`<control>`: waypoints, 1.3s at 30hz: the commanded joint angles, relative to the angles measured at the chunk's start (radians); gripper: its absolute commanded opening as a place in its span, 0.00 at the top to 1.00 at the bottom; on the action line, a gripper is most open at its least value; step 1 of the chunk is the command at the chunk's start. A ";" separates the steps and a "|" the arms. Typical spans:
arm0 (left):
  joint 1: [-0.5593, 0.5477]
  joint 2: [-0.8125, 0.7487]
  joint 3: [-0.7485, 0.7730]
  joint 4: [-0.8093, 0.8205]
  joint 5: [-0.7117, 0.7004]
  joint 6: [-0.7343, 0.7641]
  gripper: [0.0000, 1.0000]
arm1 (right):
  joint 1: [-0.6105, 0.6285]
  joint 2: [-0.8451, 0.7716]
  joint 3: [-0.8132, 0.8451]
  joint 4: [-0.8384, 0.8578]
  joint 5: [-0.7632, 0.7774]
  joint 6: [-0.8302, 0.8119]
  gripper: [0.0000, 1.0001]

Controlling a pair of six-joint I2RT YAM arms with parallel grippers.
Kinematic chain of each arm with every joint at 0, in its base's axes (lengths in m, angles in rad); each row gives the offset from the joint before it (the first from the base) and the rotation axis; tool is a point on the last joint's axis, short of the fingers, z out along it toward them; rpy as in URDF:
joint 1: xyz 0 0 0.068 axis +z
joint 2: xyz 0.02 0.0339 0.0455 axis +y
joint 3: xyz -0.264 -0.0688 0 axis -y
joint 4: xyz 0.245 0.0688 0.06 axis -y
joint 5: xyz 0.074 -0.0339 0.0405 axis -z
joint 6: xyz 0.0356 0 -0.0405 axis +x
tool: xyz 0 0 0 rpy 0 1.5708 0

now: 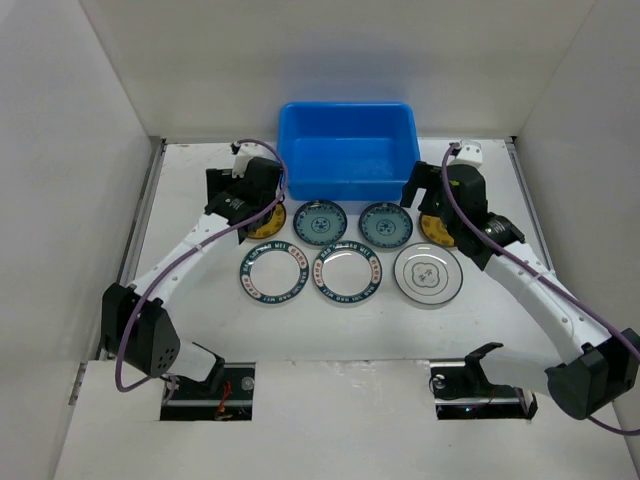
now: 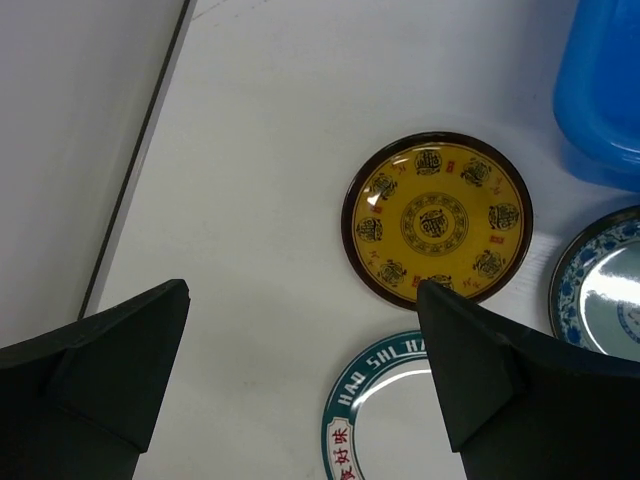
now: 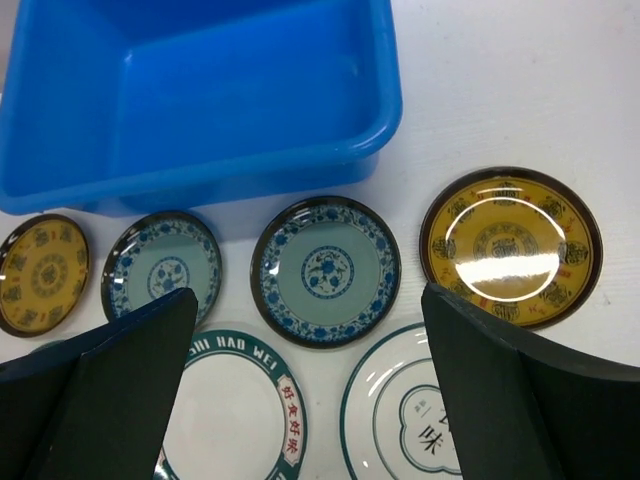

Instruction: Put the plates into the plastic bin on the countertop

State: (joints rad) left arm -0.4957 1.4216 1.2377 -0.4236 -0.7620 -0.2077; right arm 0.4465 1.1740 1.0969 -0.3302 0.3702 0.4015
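My left gripper keeps moving with its fingers open toward the outer lettered-rim plate's near edge (image 1: pixel 252 294), which has open countertop (image 1: pixel 229 305) beside it, and closes at that edge.
The empty blue plastic bin (image 1: pixel 347 191) stands at the back of the white countertop (image 1: pixel 340 330). In front of it lie the plates: two yellow ones (image 2: pixel 437 218) (image 3: pixel 510 245), two teal ones (image 1: pixel 322 221) (image 1: pixel 385 223), two white lettered-rim ones (image 1: pixel 274 273) (image 1: pixel 348 273) and a white one with a centre mark (image 1: pixel 428 273). My left gripper (image 2: pixel 302 288) hangs open above the left yellow plate's near-left side. Just as open, my right gripper (image 3: pixel 310 292) hovers by the right yellow plate, over the gap between the right teal plate (image 3: pixel 327 270) and the front row. Neither holds anything.
White walls close in the countertop on the left, right and back. A dark seam (image 2: pixel 140 160) runs along the left wall's foot. Both arm bases (image 1: pixel 200 375) (image 1: pixel 480 385) sit at the near edge, with purple cables looping along the arms.
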 commanded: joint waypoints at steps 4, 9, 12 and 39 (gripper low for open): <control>-0.034 -0.183 -0.134 0.038 0.029 -0.107 0.00 | 0.019 0.024 0.064 -0.067 0.047 0.037 0.00; -0.088 -0.484 -0.370 0.156 0.191 -0.171 0.00 | 0.089 -0.002 0.018 -0.053 0.041 0.045 0.00; -0.070 -0.587 -0.460 0.134 0.234 -0.229 0.00 | 0.114 -0.016 -0.017 -0.046 0.033 0.051 0.00; 0.375 -0.987 -1.165 0.262 0.977 -0.878 0.31 | 0.165 0.145 0.015 0.013 -0.057 0.114 0.00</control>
State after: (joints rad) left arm -0.1421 0.4427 0.1154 -0.2092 0.1299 -0.9657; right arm 0.6037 1.3220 1.0630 -0.3725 0.3424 0.4915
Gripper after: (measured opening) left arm 0.699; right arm 1.000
